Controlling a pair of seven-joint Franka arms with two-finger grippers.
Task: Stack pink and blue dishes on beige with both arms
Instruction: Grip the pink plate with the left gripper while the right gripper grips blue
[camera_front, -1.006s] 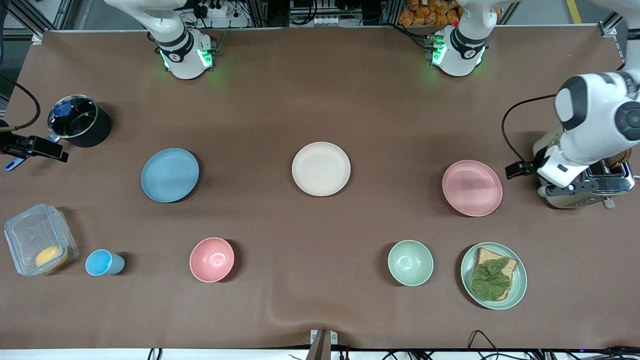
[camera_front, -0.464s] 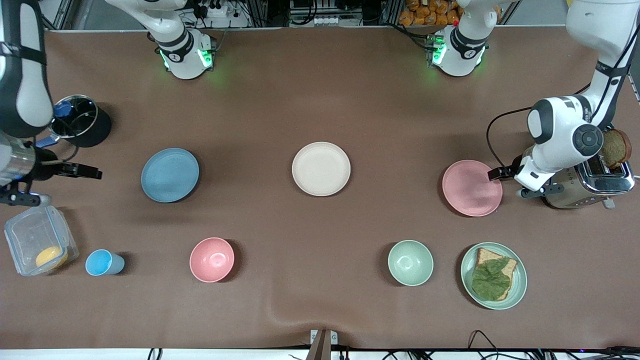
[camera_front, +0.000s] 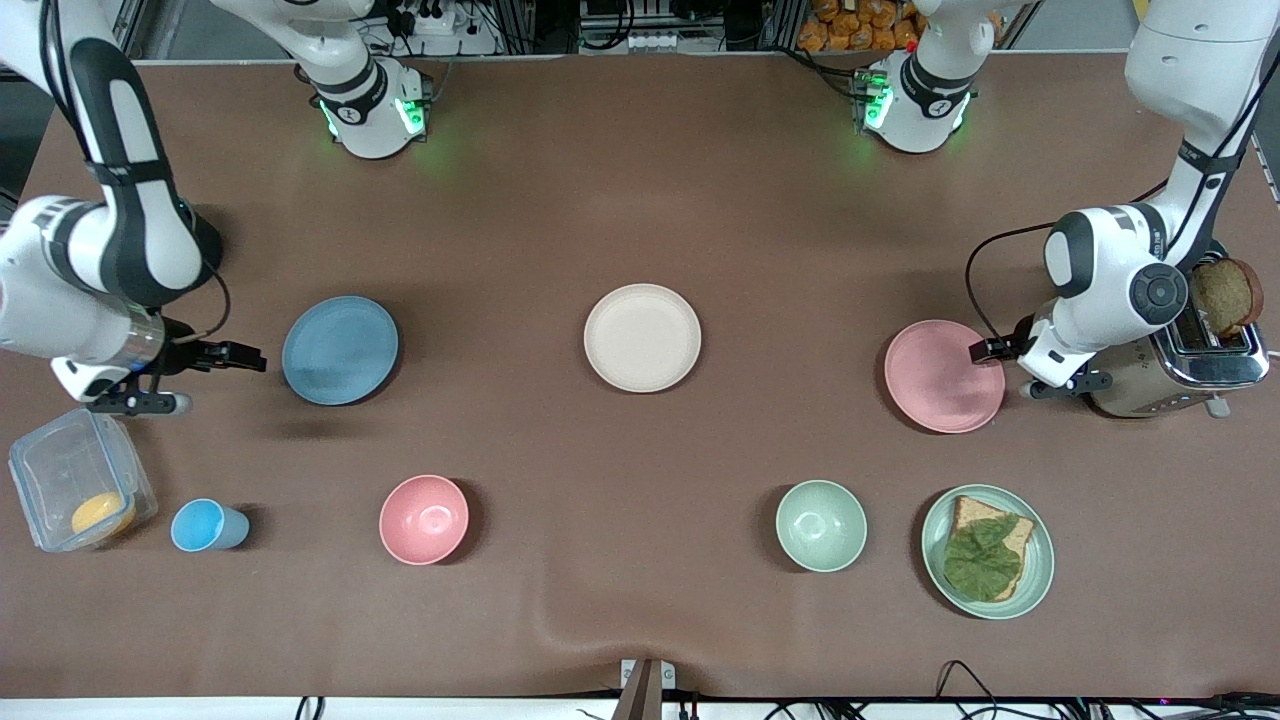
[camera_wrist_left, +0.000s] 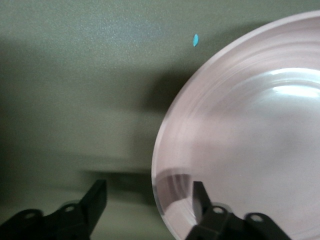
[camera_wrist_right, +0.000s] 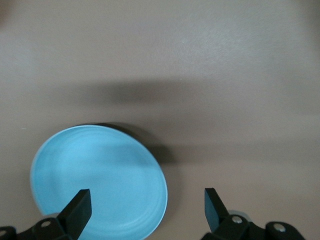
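The light blue plate (camera_front: 341, 350) will cover the pink plate (camera_front: 944, 377) when I stack it, because the two plates look equally wide.
The pale pink plate (camera_front: 935, 380) lies toward the left arm's end of the table. My left gripper (camera_front: 984, 349) is open and low at that plate's rim beside the toaster. In the left wrist view the left gripper (camera_wrist_left: 148, 197) straddles the pink plate's (camera_wrist_left: 250, 135) edge, with one finger over the plate and one outside. The light blue plate (camera_front: 340, 350) lies toward the right arm's end. My right gripper (camera_front: 247, 357) is open beside it, apart from its rim. The right wrist view shows the right gripper (camera_wrist_right: 146, 206) and the blue plate (camera_wrist_right: 100, 180). The beige plate (camera_front: 642, 337) sits bare between the two.
A toaster (camera_front: 1170, 375) with a bread slice (camera_front: 1225, 295) stands by the left gripper. Nearer the front camera are a clear box (camera_front: 75, 490), a blue cup (camera_front: 205, 526), a pink bowl (camera_front: 424, 519), a green bowl (camera_front: 821, 525) and a green plate (camera_front: 1044, 565) with a sandwich.
Both arms swung in from the table's ends. The right gripper came from beside the pot toward the blue plate. The left gripper came from the toaster to the pink plate's rim.
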